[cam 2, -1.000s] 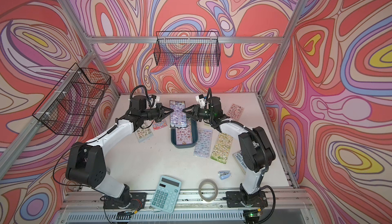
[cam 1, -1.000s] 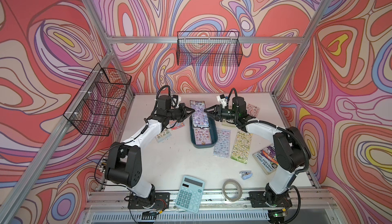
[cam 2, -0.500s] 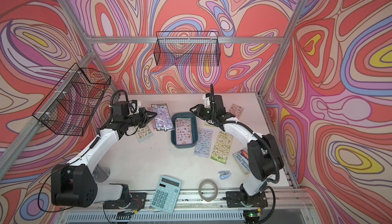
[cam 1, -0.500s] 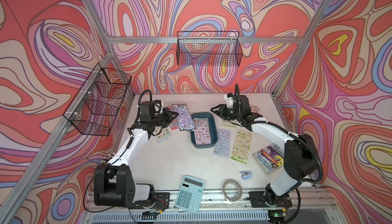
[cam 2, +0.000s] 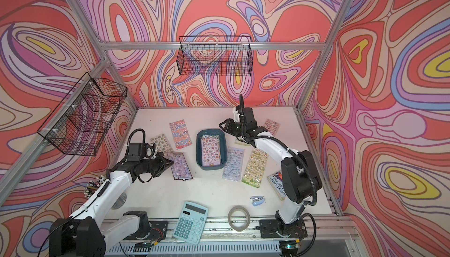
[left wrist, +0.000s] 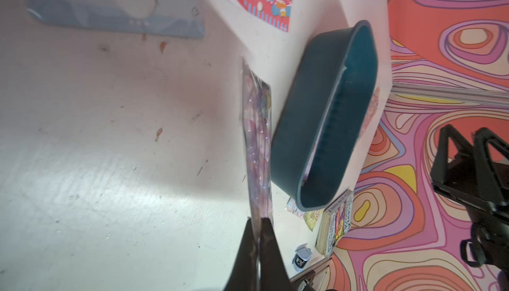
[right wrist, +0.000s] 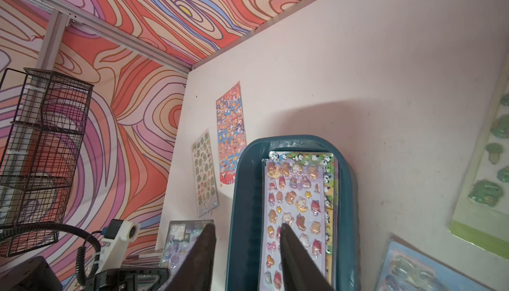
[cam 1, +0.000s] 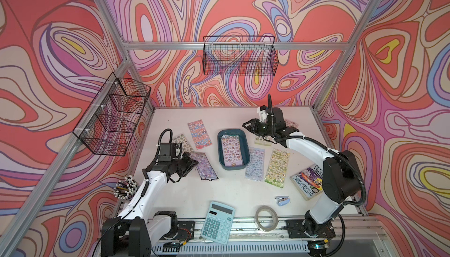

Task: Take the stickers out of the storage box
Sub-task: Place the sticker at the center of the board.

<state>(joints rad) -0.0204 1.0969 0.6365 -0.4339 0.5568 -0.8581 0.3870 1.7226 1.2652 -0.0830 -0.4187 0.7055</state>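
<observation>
The top sheet point(cam 1: 231, 149) lies flat inside the storage box, so my left gripper should lay its sheet down and steady the box's rim point(cam 1: 219, 147) for my right gripper.
The teal storage box point(cam 1: 245, 156) point(cam 2: 200, 146) stands mid-table in both top views, with stickers point(cam 1: 231, 150) point(right wrist: 294, 207) stacked inside, a purple sheet on top. My left gripper point(cam 1: 194, 163) point(left wrist: 257, 220) is shut on the long side of a purple sticker sheet point(cam 1: 206, 167) point(left wrist: 257, 138), held low over the table just left of the box. My right gripper point(cam 1: 246, 125) point(right wrist: 247, 224) hovers open over the box's far end; one finger is over the top sheet, the other outside the box rim point(right wrist: 242, 193). Nothing is between its fingers.
Loose sticker sheets lie left point(cam 1: 199, 134) and right point(cam 1: 277, 168) of the box. A book point(cam 1: 309, 179), stapler point(cam 1: 282, 199), tape roll point(cam 1: 266, 218) and calculator point(cam 1: 218, 221) sit toward the front. A pencil cup point(cam 1: 124, 190) stands front left. Wire baskets point(cam 1: 239, 58) hang on the walls.
My left arm swung left and toward the front from above the box, carrying the purple sheet down beside it. The right gripper moved a little to the right, staying by the box's far end.
</observation>
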